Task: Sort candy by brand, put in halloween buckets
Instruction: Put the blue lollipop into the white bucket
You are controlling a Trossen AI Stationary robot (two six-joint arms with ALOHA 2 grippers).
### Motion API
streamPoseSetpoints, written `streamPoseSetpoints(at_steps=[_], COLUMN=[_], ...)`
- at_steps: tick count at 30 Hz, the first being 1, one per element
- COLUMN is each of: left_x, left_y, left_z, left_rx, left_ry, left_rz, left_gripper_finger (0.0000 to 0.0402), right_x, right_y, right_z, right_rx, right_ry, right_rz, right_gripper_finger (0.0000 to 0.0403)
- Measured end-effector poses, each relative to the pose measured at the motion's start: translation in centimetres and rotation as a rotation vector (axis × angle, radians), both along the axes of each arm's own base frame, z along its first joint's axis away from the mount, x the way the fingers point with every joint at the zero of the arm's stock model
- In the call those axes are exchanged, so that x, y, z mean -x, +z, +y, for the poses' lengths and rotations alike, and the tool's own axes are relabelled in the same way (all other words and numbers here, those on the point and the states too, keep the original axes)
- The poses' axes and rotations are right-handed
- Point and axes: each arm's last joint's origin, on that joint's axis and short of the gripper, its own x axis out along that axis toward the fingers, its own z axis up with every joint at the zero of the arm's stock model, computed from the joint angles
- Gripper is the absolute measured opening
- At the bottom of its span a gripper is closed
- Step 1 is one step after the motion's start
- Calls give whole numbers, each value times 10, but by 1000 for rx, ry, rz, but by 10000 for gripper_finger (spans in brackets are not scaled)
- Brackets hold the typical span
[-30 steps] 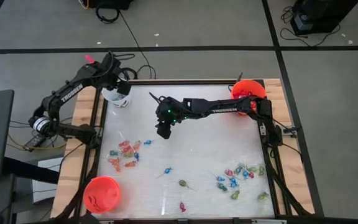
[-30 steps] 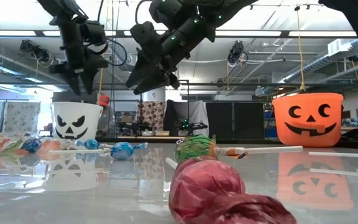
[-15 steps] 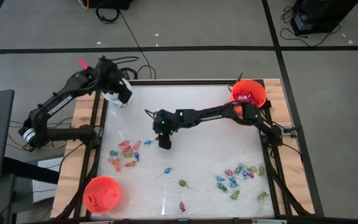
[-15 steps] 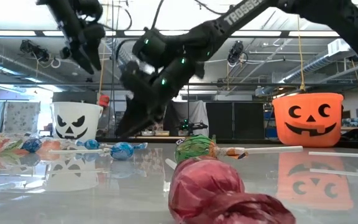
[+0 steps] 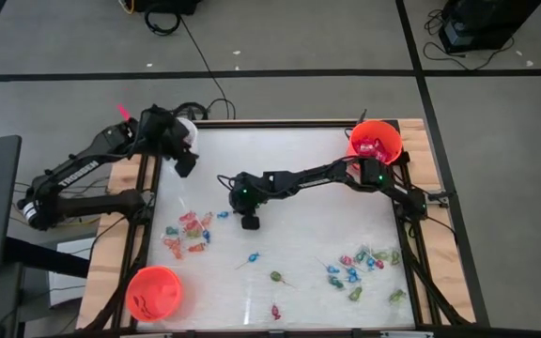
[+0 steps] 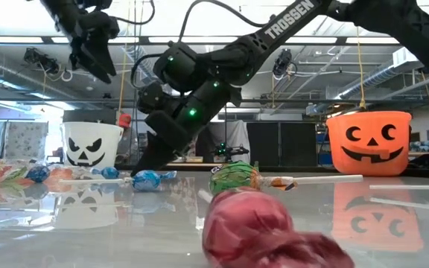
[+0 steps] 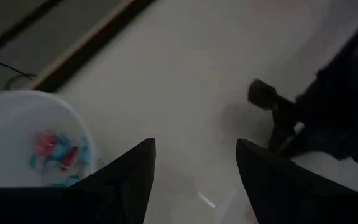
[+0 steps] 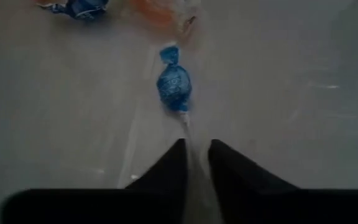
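The white bucket [image 6: 91, 147] is next to my left gripper, but my right gripper is holding the blue lollipop's stick. So next my left gripper takes over the wrapped head [image 8: 174, 86].
A blue-wrapped lollipop [image 8: 174, 85] lies on the white table, its thin stick running back between the fingers of my right gripper [image 8: 194, 158]. That gripper [image 5: 249, 222] is down at the table's middle, not yet shut on the stick. My left gripper [image 5: 185, 163] hangs open and empty at the far left, beside the white bucket [image 7: 30, 137], which holds some candy. One orange bucket [image 5: 376, 141] stands at the far right with red packets inside. Another orange bucket [image 5: 154, 291] stands at the near left. My right gripper is closing on the lollipop's stick [image 8: 186, 124] near the wrapped head between its two fingertips. The fingers slant down at it from the table's right and far side, and the stick runs out ahead of them. The wrapped head and the stick lie on the table.
Candy lies in a cluster at the left [image 5: 188, 235] and in another at the near right [image 5: 360, 268]. Single lollipops lie near the front, one blue [image 5: 252, 256], one green [image 5: 276, 278] and one red [image 5: 275, 311]. A wooden frame [image 5: 430, 188] borders the table.
My right gripper has come down to the table, moving a little toward the near edge, and its fingers have closed from a wide gap to a narrow one. My left gripper has risen and swung away from above the white bucket toward the near edge, still open.
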Motion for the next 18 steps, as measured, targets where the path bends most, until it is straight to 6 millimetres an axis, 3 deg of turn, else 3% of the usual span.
streamPoseSetpoints(at_steps=[3,10,13,18], left_x=[-1,-5,-5,-9], left_y=[-16,-52,-67,-85], left_z=[-7,-19,-24,-31], left_rx=[52,113,171,253], left_ry=[-44,-131,-179,-283], left_rz=[-37,-39,-26,-57], left_gripper_finger=[229,229,229,229], right_x=[0,1,3,5], right_y=[0,6,22,67], right_z=[-1,0,2,2], right_rx=[-12,-61,-51,-50], right_ry=[-2,-96,-123,-154], right_rz=[-1,9,-12,-129], right_gripper_finger=[14,6,4,2])
